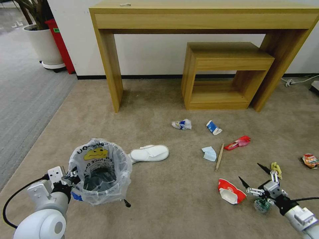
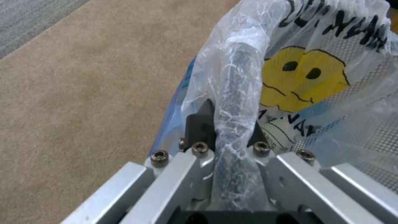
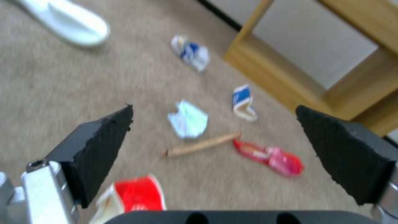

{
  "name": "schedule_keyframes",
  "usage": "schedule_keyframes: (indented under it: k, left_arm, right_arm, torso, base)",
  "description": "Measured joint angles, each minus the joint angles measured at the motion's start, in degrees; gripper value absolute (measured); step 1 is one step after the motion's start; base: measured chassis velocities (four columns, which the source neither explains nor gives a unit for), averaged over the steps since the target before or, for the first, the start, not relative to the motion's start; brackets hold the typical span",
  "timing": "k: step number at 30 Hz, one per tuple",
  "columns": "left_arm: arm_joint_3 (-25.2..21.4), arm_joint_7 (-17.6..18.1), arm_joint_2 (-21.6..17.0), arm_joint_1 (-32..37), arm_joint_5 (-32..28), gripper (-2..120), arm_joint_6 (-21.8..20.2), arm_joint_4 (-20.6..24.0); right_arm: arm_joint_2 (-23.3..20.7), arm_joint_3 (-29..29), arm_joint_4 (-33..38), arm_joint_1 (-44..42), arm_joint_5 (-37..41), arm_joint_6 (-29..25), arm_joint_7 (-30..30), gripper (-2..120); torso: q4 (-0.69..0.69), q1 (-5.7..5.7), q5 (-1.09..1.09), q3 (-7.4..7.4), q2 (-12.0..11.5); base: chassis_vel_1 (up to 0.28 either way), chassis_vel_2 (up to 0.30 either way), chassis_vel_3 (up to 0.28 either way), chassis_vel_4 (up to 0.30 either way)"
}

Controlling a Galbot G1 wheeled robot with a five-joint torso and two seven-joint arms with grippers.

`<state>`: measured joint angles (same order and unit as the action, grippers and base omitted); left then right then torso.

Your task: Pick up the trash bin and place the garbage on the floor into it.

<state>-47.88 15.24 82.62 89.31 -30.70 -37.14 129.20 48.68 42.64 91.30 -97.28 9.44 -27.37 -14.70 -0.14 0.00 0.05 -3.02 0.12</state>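
I expect the red-white paper cup [image 1: 231,192] to stick out stiffly when I carry it, because it is wide open with its crushed walls standing apart [image 1: 229,195].
The trash bin [image 1: 99,171], black and lined with a clear smiley-printed bag [image 2: 307,77], is at the front left. My left gripper [image 1: 71,176] [image 2: 230,124] is shut on its near rim. The garbage lies scattered on the carpet to the right: a white slipper [image 1: 149,152] beside the bin, a blue mask [image 1: 209,153] [image 3: 188,119], a wooden stick [image 1: 219,156], a red wrapper [image 1: 237,142], a carton [image 1: 213,127], a red-white paper cup [image 1: 231,192] [image 3: 132,193], a yellow wrapper [image 1: 276,169], a crumpled plastic wrapper [image 1: 310,160]. My right gripper [image 1: 251,172] [image 3: 214,108] hangs open just right of the cup, above a green bottle [image 1: 262,205].
A wooden console table [image 1: 109,66] stands against the wall with a lower wooden table [image 1: 226,56] nested under it. A white plant pot [image 1: 43,43] and a red object [image 1: 61,43] stand at the back left. A white cable [image 1: 295,80] lies at the right wall.
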Motion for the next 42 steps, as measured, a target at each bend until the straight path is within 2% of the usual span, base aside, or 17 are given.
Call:
schedule_keyframes:
  k: [9, 29, 42]
  left_arm:
    - [0.1, -0.1, 0.0, -0.1, 0.0, 2, 0.0, 0.3]
    - [0.3, -0.1, 0.0, -0.6, -0.1, 2, 0.0, -0.1]
    - [0.2, -0.1, 0.3, 0.0, 0.1, 2, 0.0, 0.8]
  right_arm:
    - [0.6, -5.6, -7.9, 2.7, -2.1, 1.1, 0.4, 100]
    - [-0.2, -7.3, -12.7, 5.3, -2.1, 2.2, 0.1, 100]
    - [-0.8, -11.1, -17.9, 10.1, -2.7, 2.8, -0.4, 100]
  torso:
    - [0.00, 0.00, 0.00, 0.00, 0.0]
    - [0.00, 0.00, -0.01, 0.00, 0.0]
    - [0.00, 0.00, -0.01, 0.00, 0.0]
  base:
    - [0.000, 0.000, 0.000, 0.000]
    - [0.000, 0.000, 0.000, 0.000]
    - [0.000, 0.000, 0.000, 0.000]
